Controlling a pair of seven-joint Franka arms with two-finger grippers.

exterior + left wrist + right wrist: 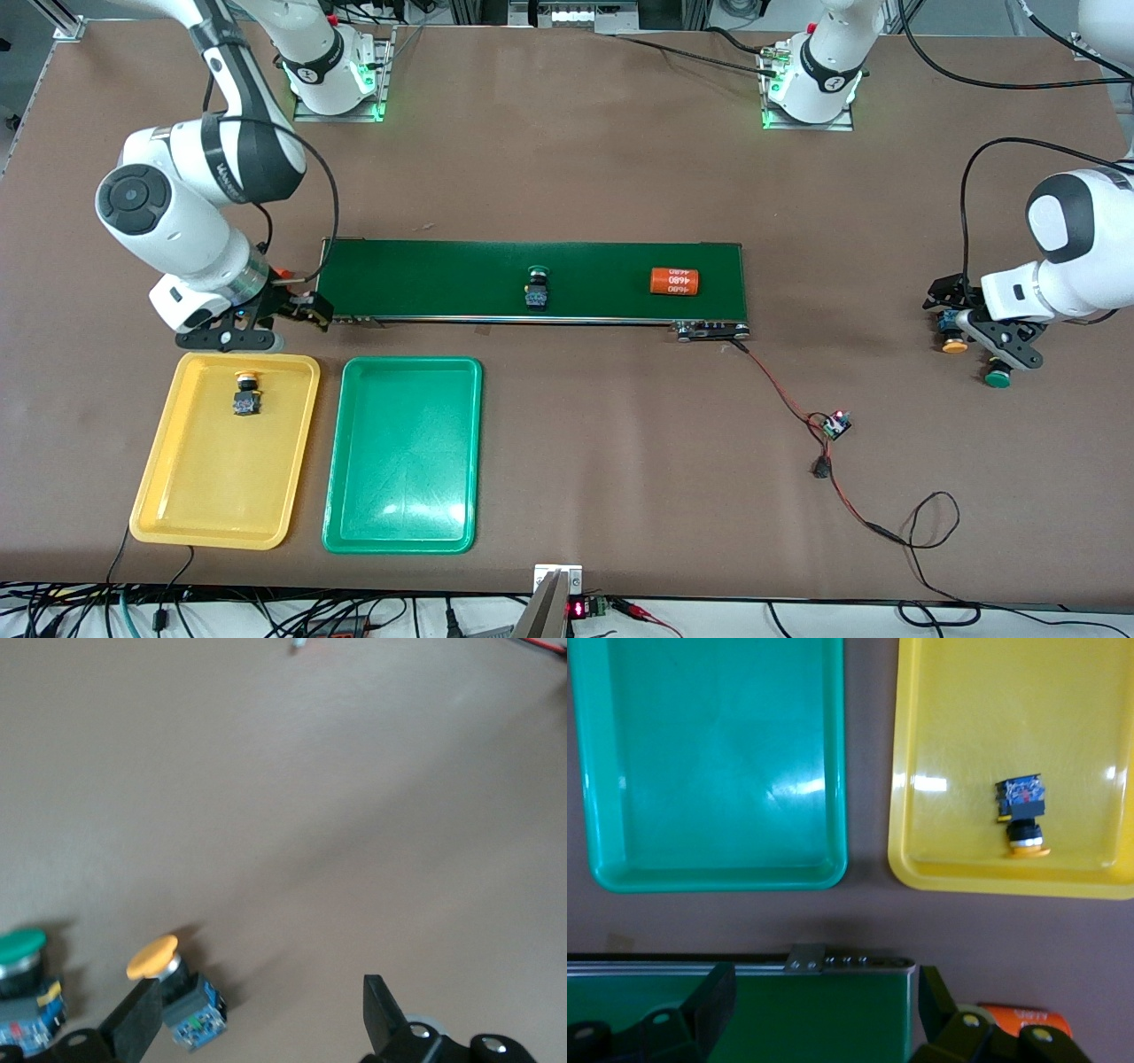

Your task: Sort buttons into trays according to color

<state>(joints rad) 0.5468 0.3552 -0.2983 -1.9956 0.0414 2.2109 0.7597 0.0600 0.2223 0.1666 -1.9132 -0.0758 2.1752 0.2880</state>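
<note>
The yellow button will come away on its own when the robot lifts it, because a gap shows between it and the green button.
A yellow-capped button lies in the yellow tray. The green tray beside it holds nothing. A green-capped button stands on the dark-green belt. My right gripper hangs open over the belt's end by the yellow tray, with nothing between its fingers. At the left arm's end of the table, a yellow button and a green button rest on the tabletop. My left gripper is open low over them, one finger beside the yellow button.
An orange cylinder with white print lies on the belt toward the left arm's end. Another orange piece shows by the right gripper. A red and black cable with a small board runs from the belt motor toward the front camera.
</note>
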